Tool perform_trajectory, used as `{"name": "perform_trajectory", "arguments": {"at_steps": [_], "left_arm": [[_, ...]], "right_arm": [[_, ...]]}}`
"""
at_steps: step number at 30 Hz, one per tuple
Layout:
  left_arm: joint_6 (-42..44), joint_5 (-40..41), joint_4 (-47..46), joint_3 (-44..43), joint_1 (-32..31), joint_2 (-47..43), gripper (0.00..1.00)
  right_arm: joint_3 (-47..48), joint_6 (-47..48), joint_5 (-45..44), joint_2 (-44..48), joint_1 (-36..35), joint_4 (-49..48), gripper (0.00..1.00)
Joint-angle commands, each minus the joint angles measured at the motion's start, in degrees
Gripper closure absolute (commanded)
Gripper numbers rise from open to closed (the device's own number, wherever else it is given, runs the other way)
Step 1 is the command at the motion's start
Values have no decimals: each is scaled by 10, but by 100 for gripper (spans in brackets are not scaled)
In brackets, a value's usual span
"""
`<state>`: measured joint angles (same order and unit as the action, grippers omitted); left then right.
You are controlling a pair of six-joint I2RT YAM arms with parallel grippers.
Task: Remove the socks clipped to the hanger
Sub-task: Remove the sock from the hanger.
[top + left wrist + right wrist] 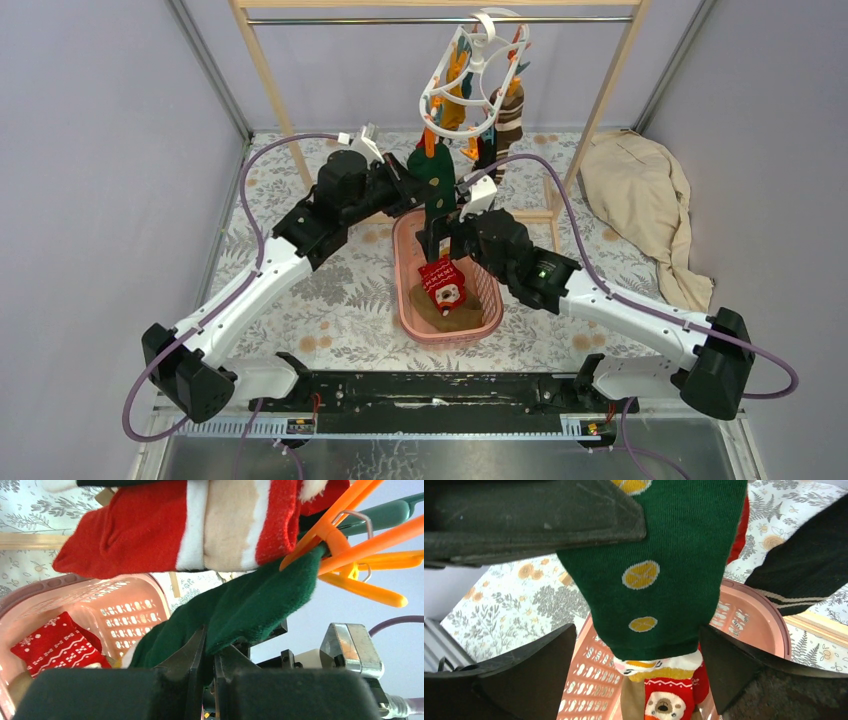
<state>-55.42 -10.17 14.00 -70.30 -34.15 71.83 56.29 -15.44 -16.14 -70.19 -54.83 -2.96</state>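
Observation:
With my left gripper on the green sock below the shut orange clip (430, 143), my right gripper next takes the sock's lower end (650, 649) before my left gripper squeezes the clip.
The white oval hanger (476, 70) hangs from the rack's rod, with orange clips. A dark green sock (437, 180) with yellow dots hangs from an orange clip (345, 542). My left gripper (210, 645) is shut on the green sock (250, 605) just below that clip. My right gripper (634, 665) is open, its fingers on either side of the green sock's (659, 555) lower end, not touching it. A red sock with white and beige bands (200, 525), a brown striped sock (510, 115) and a mustard sock (455, 105) hang on the hanger.
A pink basket (450, 338) sits under the socks and holds a red patterned sock (441, 282) and an olive-brown one (450, 315). A black striped sock (804, 575) hangs to the right. A beige cloth (640, 190) lies at the back right. The wooden rack's legs (270, 80) stand behind.

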Motion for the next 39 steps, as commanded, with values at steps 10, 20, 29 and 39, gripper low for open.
{"name": "perform_trajectory", "arguments": {"at_steps": [10,20,29,39], "left_arm": [[-21,37,-6,-31,-49,13,85],[-12,40,5,-29,-56,8,81],[28,20,-8,-36,-55,9,40],[70,-31,-86,-23,-49,-36,22]], "right_arm": [[-46,-28,-157,-20,-13,-127,17],[-90,4,-135,44,-13,-147,98],[-85,14,-78,99,-13,-63,100],[-43,10,32,116,-12,-6,100]]}}
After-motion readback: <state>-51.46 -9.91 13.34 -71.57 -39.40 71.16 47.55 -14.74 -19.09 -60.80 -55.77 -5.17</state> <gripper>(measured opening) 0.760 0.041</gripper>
